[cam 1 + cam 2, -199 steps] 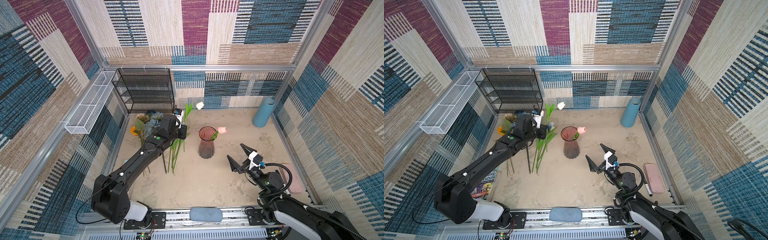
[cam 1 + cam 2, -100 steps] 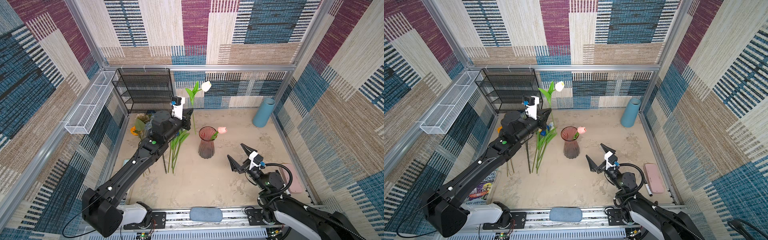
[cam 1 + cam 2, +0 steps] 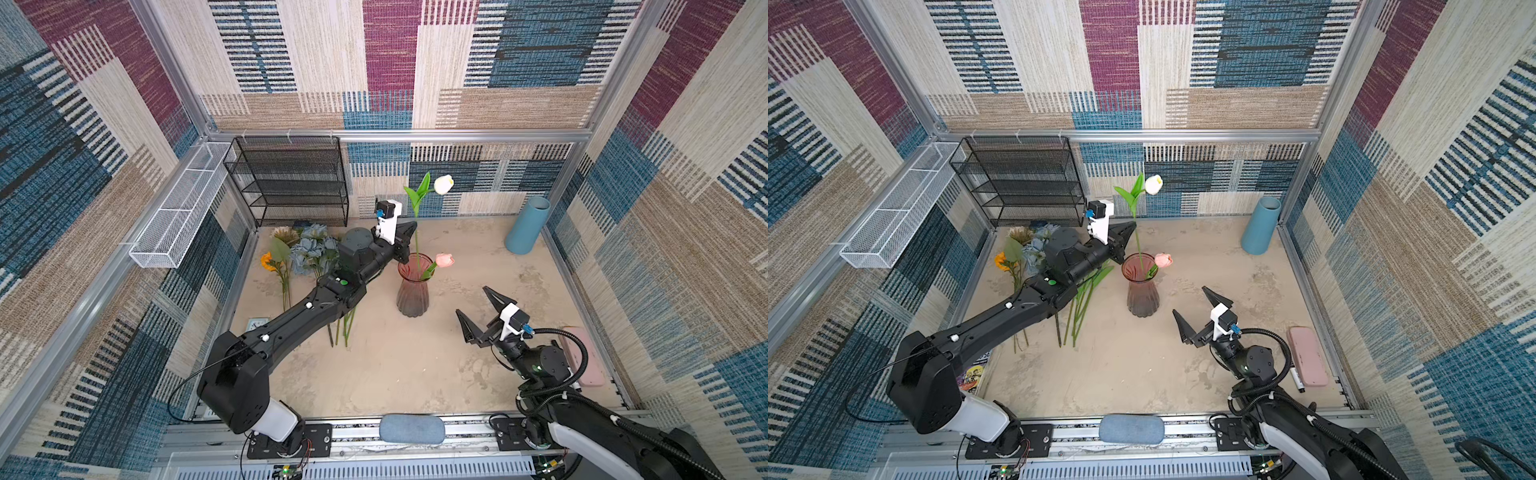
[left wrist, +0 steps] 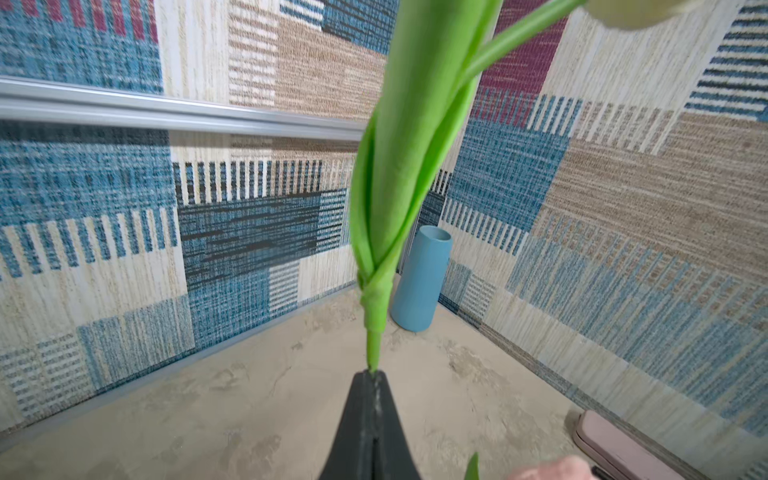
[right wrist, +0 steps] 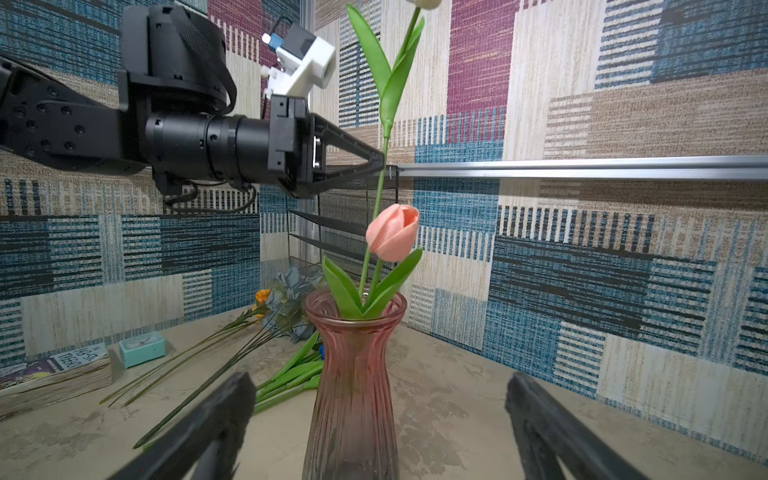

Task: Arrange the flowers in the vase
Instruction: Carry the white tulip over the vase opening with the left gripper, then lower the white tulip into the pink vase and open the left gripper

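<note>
My left gripper should keep lowering the white tulip's stem [image 5: 377,200], which stands upright inside the pink vase's opening, until the fingers get to the vase's rim [image 5: 313,307], and then let go.
A ribbed pink glass vase [image 3: 413,291] [image 3: 1142,291] [image 5: 353,374] stands mid-table with a pink tulip [image 3: 444,260] [image 5: 393,232] in it. My left gripper [image 3: 413,226] [image 3: 1133,225] [image 4: 371,376] [image 5: 380,160] is shut on the stem of a white tulip [image 3: 443,184] [image 3: 1153,184], held upright above the vase. The stem's lower end dips into the vase mouth. The other flowers [image 3: 311,253] [image 3: 1021,249] lie in a pile on the table to the left, partly under the left arm. My right gripper [image 3: 471,300] [image 3: 1189,300] [image 5: 374,415] hangs open, front right of the vase, facing it.
A black wire shelf [image 3: 291,183] stands at the back left, with a white wire basket [image 3: 178,208] on the left wall. A blue cylinder [image 3: 528,224] stands in the back right corner. A pink case [image 3: 582,357] lies at the right edge. A teal clock [image 5: 142,347] and a book [image 3: 971,374] sit at the left.
My left gripper has lifted the white tulip from the pile and carried it right, over the vase, turning the stem upright. The right arm has not moved.
</note>
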